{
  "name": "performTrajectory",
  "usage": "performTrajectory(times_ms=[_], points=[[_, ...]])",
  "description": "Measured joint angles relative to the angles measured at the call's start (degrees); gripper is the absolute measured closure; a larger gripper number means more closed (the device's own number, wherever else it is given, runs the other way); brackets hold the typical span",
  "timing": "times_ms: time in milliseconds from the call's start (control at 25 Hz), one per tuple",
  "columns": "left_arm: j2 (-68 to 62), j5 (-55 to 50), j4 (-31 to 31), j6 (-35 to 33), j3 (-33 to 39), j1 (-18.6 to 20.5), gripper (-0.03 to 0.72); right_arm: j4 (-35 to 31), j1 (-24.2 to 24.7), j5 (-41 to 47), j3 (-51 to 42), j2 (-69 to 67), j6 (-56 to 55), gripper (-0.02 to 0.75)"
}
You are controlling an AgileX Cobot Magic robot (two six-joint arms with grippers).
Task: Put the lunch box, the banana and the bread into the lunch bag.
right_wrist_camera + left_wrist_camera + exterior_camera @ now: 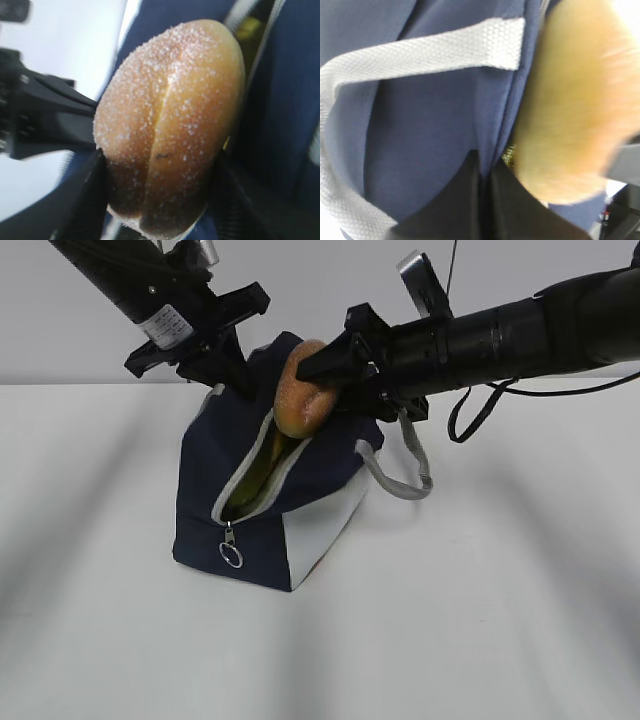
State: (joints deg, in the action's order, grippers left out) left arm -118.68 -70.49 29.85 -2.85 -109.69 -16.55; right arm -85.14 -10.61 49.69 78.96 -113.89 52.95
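My right gripper should keep lowering until the bread (pixel 301 395), pointing lengthwise along the bag's opening (pixel 260 476), sits inside the bag, as my left gripper holds the bag's rim.
The navy lunch bag (pixel 215 475) stands mid-table with its zipper open. My left gripper (pixel 238 378) is shut on the bag's back rim, the blue fabric pinched between its black fingers (pixel 465 200). My right gripper (pixel 318 390) is shut on the bread (pixel 298 388), a sugared golden roll (pixel 170 115), and holds it just over the bag's opening. Black fingers (pixel 82 205) press on both sides of the roll. The bread (pixel 575 110) hangs close beside the left jaws. The yellow banana (pixel 258 483) lies inside the bag. The lunch box is the bag itself.
A grey strap handle (pixel 405 475) loops off the bag's right side, and another strap (pixel 420 55) is on the left side. The zipper's ring pull (pixel 231 555) hangs at the front. The bag stands on a white table (pixel 480 620).
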Motion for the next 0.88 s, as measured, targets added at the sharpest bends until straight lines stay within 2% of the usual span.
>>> performTrajectory(times_ms=[160, 600, 680, 840, 880], points=[[0.60, -0.03, 1.53, -0.51, 0.00, 1.05, 0.691, 5.33, 0.00, 0.25, 0.13, -0.67, -0.78, 0.316], [1.13, -0.13, 5.22, -1.03, 0.00, 1.83, 0.691, 7.13, -3.28, 0.04, 0.26, -2.77, -1.26, 0.315], [1.13, -0.13, 5.61, -1.25, 0.00, 1.83, 0.691, 7.02, -3.44, -0.18, 0.26, -2.77, -1.26, 0.276], [1.13, -0.13, 5.81, -1.39, 0.00, 1.83, 0.691, 6.79, -3.44, -0.42, 0.26, -2.77, -1.26, 0.113], [1.13, -0.13, 5.81, -1.39, 0.00, 1.83, 0.691, 6.79, -3.44, -0.36, 0.26, -2.77, -1.34, 0.098]])
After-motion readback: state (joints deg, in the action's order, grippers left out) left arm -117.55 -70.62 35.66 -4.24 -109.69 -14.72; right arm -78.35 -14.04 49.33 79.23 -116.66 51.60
